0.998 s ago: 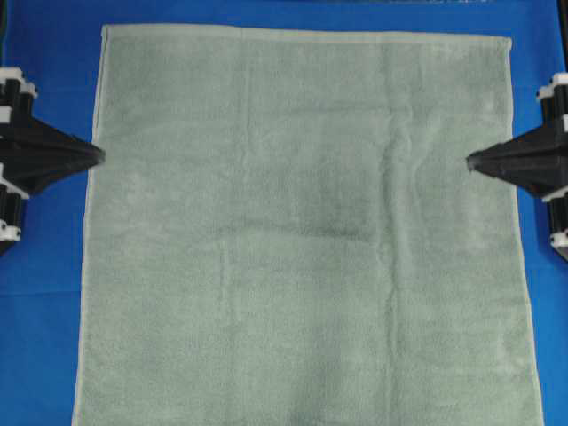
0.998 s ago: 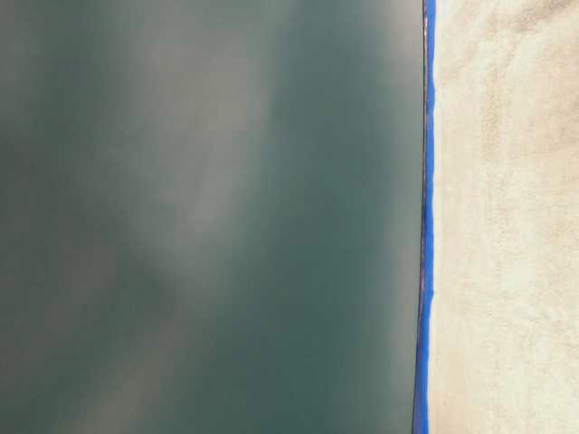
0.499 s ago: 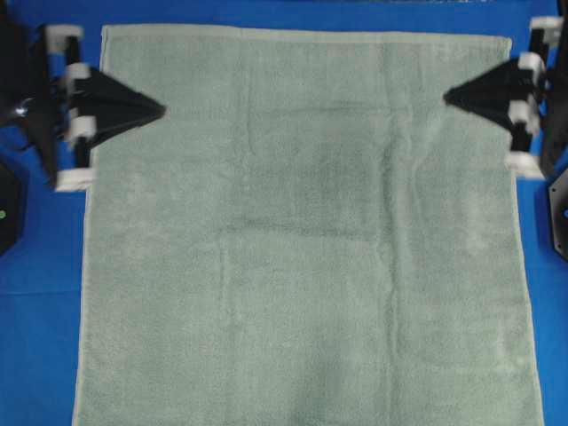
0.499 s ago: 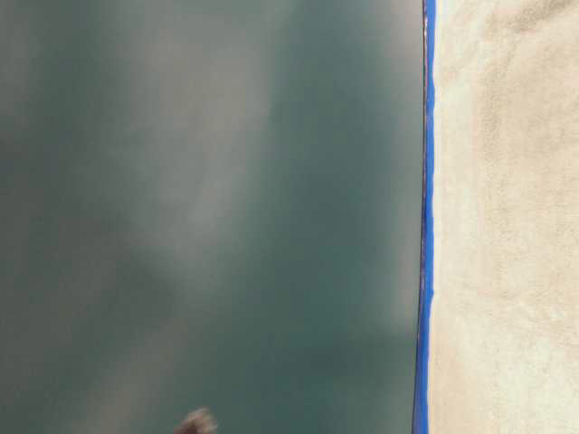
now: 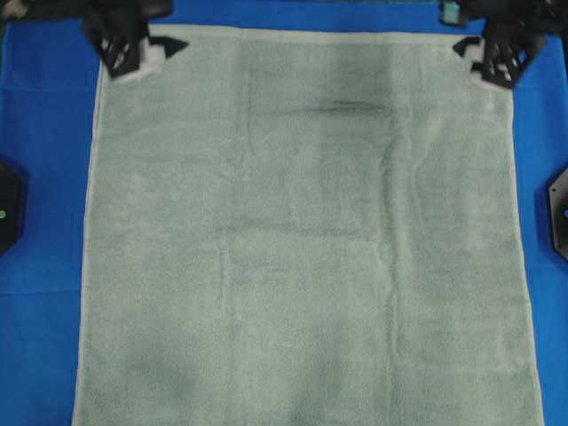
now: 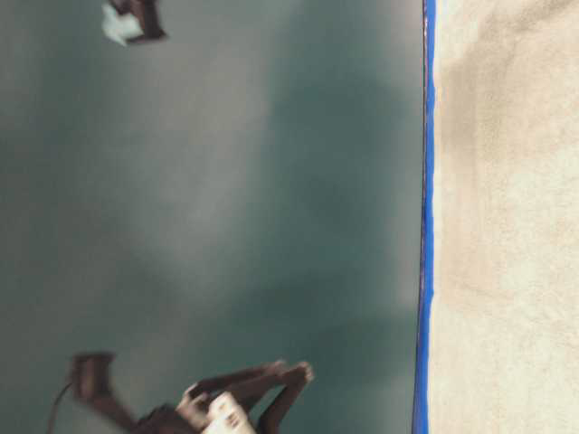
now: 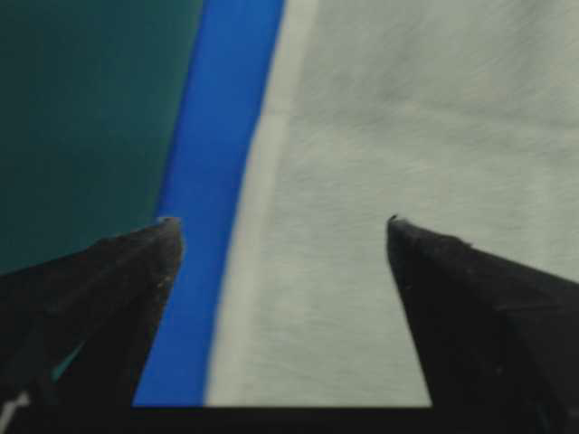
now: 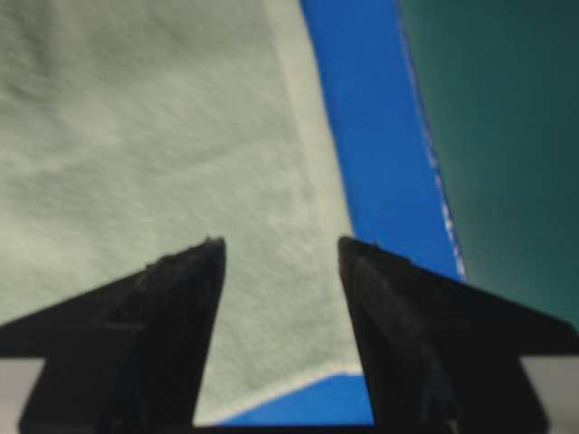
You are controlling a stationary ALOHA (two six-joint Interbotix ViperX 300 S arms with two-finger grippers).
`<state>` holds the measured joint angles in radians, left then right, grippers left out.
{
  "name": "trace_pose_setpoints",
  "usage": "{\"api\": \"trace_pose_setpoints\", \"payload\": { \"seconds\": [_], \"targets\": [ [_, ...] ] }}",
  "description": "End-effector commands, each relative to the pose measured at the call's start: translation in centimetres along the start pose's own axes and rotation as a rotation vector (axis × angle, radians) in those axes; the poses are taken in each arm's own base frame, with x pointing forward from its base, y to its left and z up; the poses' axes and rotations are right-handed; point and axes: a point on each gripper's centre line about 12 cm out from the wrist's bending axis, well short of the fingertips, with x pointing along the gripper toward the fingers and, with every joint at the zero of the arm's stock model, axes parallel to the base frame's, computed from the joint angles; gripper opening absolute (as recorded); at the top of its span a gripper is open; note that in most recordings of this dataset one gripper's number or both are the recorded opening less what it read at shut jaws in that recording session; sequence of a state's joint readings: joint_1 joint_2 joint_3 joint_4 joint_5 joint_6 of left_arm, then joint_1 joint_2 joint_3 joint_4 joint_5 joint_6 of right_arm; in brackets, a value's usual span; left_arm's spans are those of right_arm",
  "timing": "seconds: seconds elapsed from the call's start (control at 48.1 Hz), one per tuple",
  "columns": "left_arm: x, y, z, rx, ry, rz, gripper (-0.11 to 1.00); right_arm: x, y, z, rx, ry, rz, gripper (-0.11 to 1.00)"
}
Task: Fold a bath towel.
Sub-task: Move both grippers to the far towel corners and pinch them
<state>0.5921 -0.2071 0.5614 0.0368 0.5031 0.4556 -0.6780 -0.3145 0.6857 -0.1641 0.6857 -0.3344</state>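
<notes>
The flat bath towel has soft ripples point(image 5: 358, 106) running across it, so I expect its far half point(image 5: 302, 138) to fold over the still near half when I carry the towel's hem.
The bath towel point(image 5: 302, 240) lies spread flat on the blue table cover, a large pale green terry rectangle that runs out of the overhead view at the bottom. My left gripper point(image 5: 151, 51) hovers over its far left corner. In the left wrist view the left gripper point(image 7: 280, 235) is open, straddling the towel point(image 7: 407, 136) and its hemmed edge point(image 7: 253, 235). My right gripper point(image 5: 479, 55) is over the far right corner. In the right wrist view the right gripper point(image 8: 280, 255) is open above the towel corner point(image 8: 271, 362), with nothing held.
Blue table cover point(image 5: 40, 115) borders the towel on both sides and along the far edge. Black arm bases sit at the left point(image 5: 7, 209) and right point(image 5: 559, 213) edges. The table-level view shows blurred black arm parts point(image 6: 244, 393) beside the towel point(image 6: 507, 226).
Both grippers travelled from the towel's side edges up to its far corners. Both were shut earlier and now stand open.
</notes>
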Motion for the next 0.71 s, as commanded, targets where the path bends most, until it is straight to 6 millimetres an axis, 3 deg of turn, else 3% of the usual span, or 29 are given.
{"api": "trace_pose_setpoints", "payload": {
  "seconds": [0.0, 0.187, 0.395, 0.686],
  "targets": [
    [1.5, 1.9, 0.1, 0.0, 0.029, 0.017, 0.87, 1.2, -1.5, 0.5, 0.029, 0.013, 0.032, 0.58],
    [6.4, 3.3, -2.6, 0.003, 0.135, -0.004, 0.87, 5.9, -3.4, -1.4, 0.065, 0.077, 0.143, 0.58],
    [10.7, 4.7, -5.7, 0.002, 0.17, 0.012, 0.87, 10.5, -5.8, -3.8, 0.11, 0.097, 0.116, 0.58],
    [14.6, 2.6, -9.4, 0.014, 0.285, -0.075, 0.86, 13.6, -5.3, -5.2, 0.116, 0.155, 0.147, 0.58]
  ]
}}
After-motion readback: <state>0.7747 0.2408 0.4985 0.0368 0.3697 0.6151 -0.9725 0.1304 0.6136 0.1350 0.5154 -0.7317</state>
